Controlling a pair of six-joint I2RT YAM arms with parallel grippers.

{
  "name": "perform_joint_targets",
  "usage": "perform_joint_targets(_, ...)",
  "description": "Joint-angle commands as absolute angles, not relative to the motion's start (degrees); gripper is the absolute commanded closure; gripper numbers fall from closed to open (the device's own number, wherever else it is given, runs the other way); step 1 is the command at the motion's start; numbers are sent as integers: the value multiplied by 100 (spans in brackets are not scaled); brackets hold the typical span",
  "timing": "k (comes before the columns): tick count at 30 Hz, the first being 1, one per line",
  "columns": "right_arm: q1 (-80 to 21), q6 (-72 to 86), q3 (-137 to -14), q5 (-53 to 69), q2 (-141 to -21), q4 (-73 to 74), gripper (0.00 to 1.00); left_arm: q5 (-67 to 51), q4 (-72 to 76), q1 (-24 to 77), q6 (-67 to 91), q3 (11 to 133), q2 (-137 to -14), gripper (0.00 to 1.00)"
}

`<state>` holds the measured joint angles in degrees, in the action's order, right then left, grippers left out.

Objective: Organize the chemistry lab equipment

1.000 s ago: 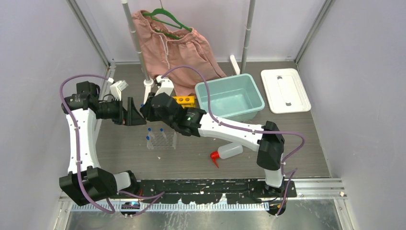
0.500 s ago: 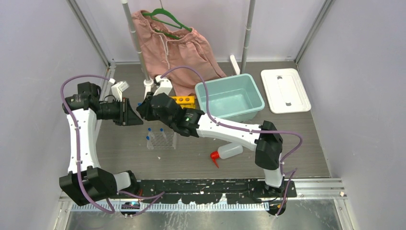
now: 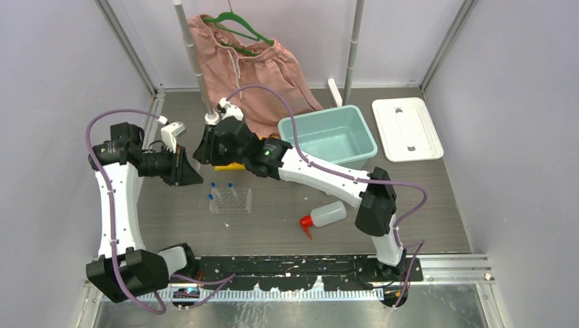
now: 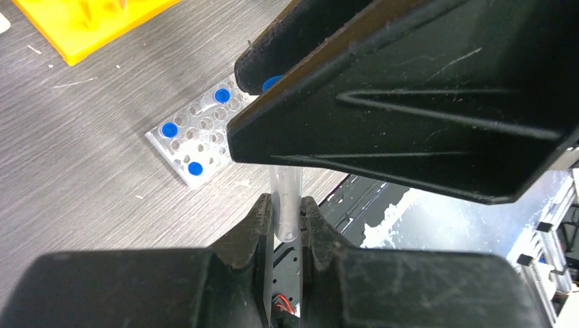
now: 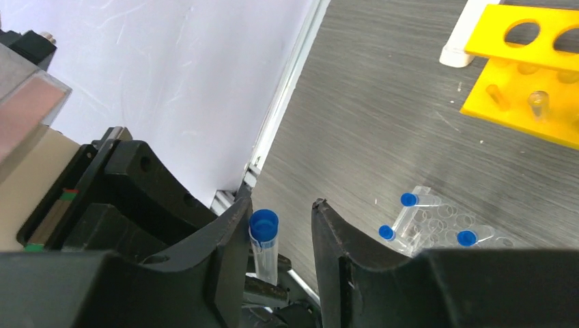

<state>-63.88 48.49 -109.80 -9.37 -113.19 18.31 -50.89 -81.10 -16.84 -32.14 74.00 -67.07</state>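
My left gripper covers the vial's lower end (image 4: 287, 224), so next my right gripper takes the blue cap (image 5: 263, 224) and my left gripper opens before the vial enters the clear rack.
My left gripper (image 4: 285, 208) is shut on the lower end of a clear blue-capped vial (image 4: 287, 184), held in the air above the table's left side. My right gripper (image 5: 281, 205) stands open around the same vial's blue cap (image 5: 263, 224), with the cap next to one finger and a gap to the other. In the top view the two grippers meet, left (image 3: 188, 167) and right (image 3: 205, 147). Below them the clear rack (image 3: 230, 199) holds three blue-capped vials. The yellow rack (image 3: 229, 166) shows partly under the right arm. The white squeeze bottle (image 3: 324, 214) lies on its side.
A teal bin (image 3: 328, 140) stands behind the right arm, with a white lid (image 3: 407, 128) to its right. Pink shorts (image 3: 252, 68) hang on a green hanger at the back. Two upright poles rise at the back of the table.
My left gripper has shut on the vial. My right gripper has opened off it, and the right arm has swung back and to the left, over the yellow rack.
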Motion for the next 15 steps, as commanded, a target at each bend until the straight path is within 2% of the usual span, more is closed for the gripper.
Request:
perform_joint_targets(1,-6222,4897,-11531,-191,-11348,2250,58,-5138,-8148,-1678,-3583,7347,-6449,100)
perform_joint_targets(11,-6060,4785,-11851,830,-11549,2543,71,-5082,-8167,-1677,-3632,7339,-6426,100)
perform_joint_targets(13,-6017,4801,-11842,923,-11549,2545,78,-5098,-8222,-1677,-3725,7354,-6404,100)
perform_joint_targets(15,-5979,4775,-11841,1004,-11521,2553,91,-5082,-8223,-1675,-3735,7363,-6382,100)
